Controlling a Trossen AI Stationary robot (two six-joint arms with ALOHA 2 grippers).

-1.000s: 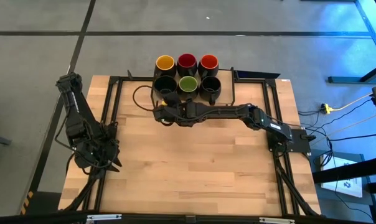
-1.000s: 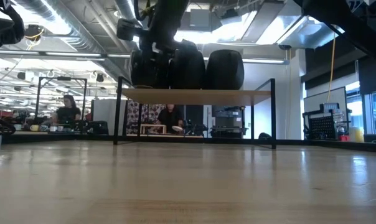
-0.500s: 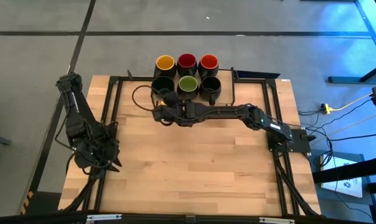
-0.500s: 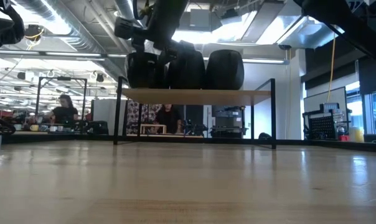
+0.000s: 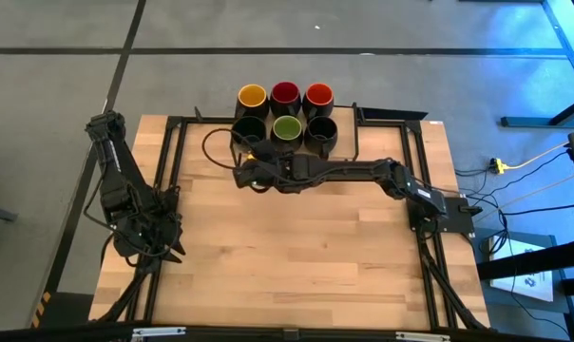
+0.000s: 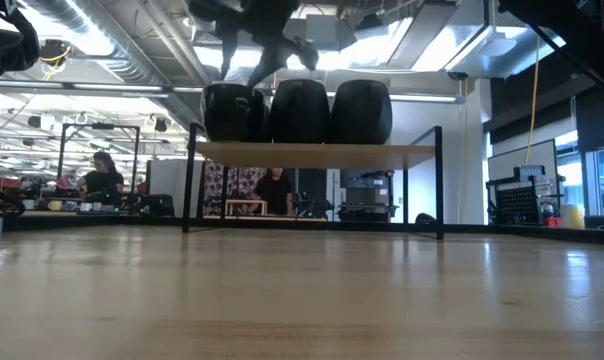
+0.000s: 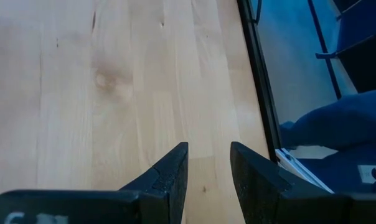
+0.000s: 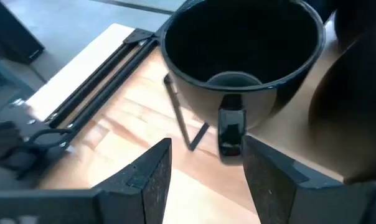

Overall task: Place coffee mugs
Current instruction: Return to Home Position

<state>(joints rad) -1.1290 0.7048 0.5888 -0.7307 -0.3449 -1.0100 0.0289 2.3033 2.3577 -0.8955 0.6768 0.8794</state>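
I should keep backing away until I am clear of the mugs, because the black mug is standing on the shelf and its handle (image 8: 231,129) is free of my right gripper's open fingers.
Six black-outside mugs stand in two rows on a raised wooden shelf (image 6: 317,152) at the table's far edge. The far row is yellow (image 5: 252,96), red (image 5: 285,93) and orange-red (image 5: 317,95) inside. The near row is black (image 5: 250,131), green (image 5: 286,128) and black (image 5: 322,130). My right gripper (image 5: 246,166) (image 8: 206,142) is open just near of the left black mug (image 8: 238,50). Its fingers stand apart on either side of the mug's handle (image 8: 230,130) without touching it. In the low view it (image 6: 267,45) hangs above the mugs' tops. My left gripper (image 5: 165,247) (image 7: 209,149) waits open over the table's left side.
The shelf rests on thin black legs (image 6: 189,180) with free space beneath it. A black frame (image 5: 168,152) runs along the table's left, right and far sides. A cable (image 5: 211,142) loops left of the mugs. The wooden table top (image 5: 296,247) stretches toward the near edge. People sit in the room beyond.
My right gripper has risen from the height of the left near mug to above the mugs' tops, coming clear of it. The mug stays standing on the shelf beside the others. The left arm has kept still.
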